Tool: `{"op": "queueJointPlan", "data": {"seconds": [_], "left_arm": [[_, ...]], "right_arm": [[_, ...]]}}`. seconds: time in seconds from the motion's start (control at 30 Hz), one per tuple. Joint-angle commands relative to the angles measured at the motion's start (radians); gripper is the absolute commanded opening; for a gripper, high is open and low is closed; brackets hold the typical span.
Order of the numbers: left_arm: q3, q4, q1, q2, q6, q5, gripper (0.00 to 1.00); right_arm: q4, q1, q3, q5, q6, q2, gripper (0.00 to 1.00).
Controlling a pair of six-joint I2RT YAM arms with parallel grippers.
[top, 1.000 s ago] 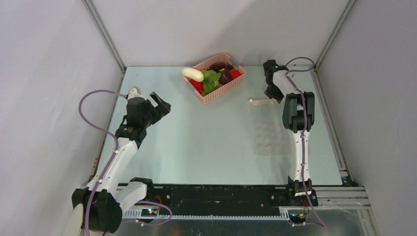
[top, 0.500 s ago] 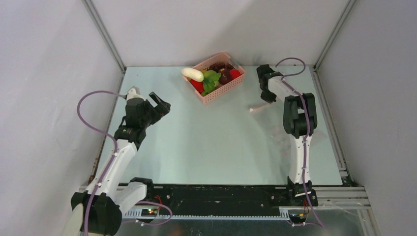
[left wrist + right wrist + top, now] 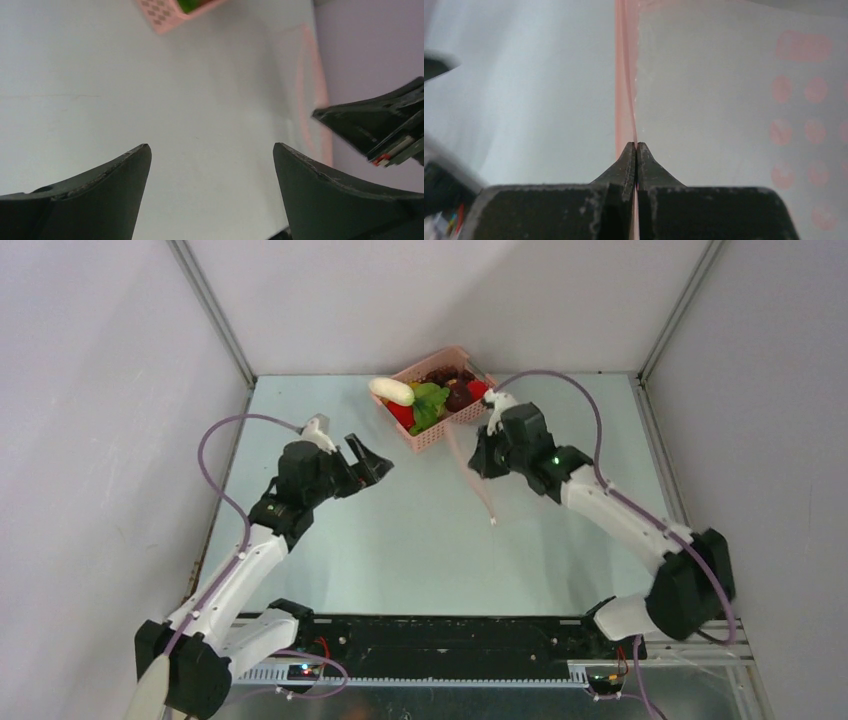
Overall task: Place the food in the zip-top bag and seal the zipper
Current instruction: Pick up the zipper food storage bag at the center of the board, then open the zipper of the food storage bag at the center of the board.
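Observation:
My right gripper is busy holding the zip-top bag's pink zipper (image 3: 633, 120). Next, I take the near pink edge (image 3: 302, 95) with my left gripper, so that my right gripper is free for the food.
The food lies in a pink basket (image 3: 447, 428) at the back: a white oblong piece (image 3: 391, 391), a leafy green one (image 3: 430, 403), a red one (image 3: 401, 414) and a dark maroon one (image 3: 458, 395). My right gripper (image 3: 478, 458) (image 3: 636, 145) is shut on the zip-top bag (image 3: 482, 492) (image 3: 724, 100) at its pink zipper (image 3: 624, 75). The bag hangs off the table near the middle, just in front of the basket. My left gripper (image 3: 372, 465) (image 3: 211, 146) is open and empty, left of the bag, with the bag's pink edge (image 3: 306, 85) ahead on its right.
The basket's corner (image 3: 165, 12) shows at the top of the left wrist view. Grey walls close the table at the back and on both sides. The right arm's forearm (image 3: 620, 510) crosses the right half of the table.
The right gripper closed on the bag's zipper edge, lifted the bag off the right side of the table and swung it to the middle. The left arm moved right, toward it.

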Motion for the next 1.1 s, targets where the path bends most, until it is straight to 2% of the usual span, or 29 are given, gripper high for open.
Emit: {"op": "queueJointPlan", "data": {"seconds": [0.0, 0.07, 0.23, 0.4, 0.57, 0.97, 1.07], "left_arm": [[0.007, 0.147, -0.072, 0.000, -0.010, 0.191, 0.98], [-0.004, 0.180, -0.099, -0.003, -0.018, 0.226, 0.98], [-0.012, 0.192, -0.168, -0.026, -0.018, 0.211, 0.98], [0.013, 0.047, -0.235, -0.028, 0.031, 0.108, 0.98], [0.017, -0.068, -0.249, -0.057, 0.087, -0.019, 0.98], [0.014, -0.016, -0.292, -0.025, 0.003, -0.092, 1.00], [0.028, -0.009, -0.306, -0.002, -0.012, -0.115, 0.95]], "right_arm": [[0.181, 0.092, -0.161, -0.340, -0.077, -0.131, 0.00], [0.228, 0.141, -0.201, -0.370, -0.079, -0.177, 0.00], [0.275, 0.228, -0.218, -0.224, -0.024, -0.212, 0.00], [0.309, 0.290, -0.218, -0.125, 0.012, -0.218, 0.00], [0.327, 0.320, -0.218, -0.013, 0.057, -0.233, 0.00], [0.397, 0.387, -0.205, 0.094, 0.076, -0.243, 0.00], [0.421, 0.405, -0.202, 0.108, 0.075, -0.232, 0.00]]}}
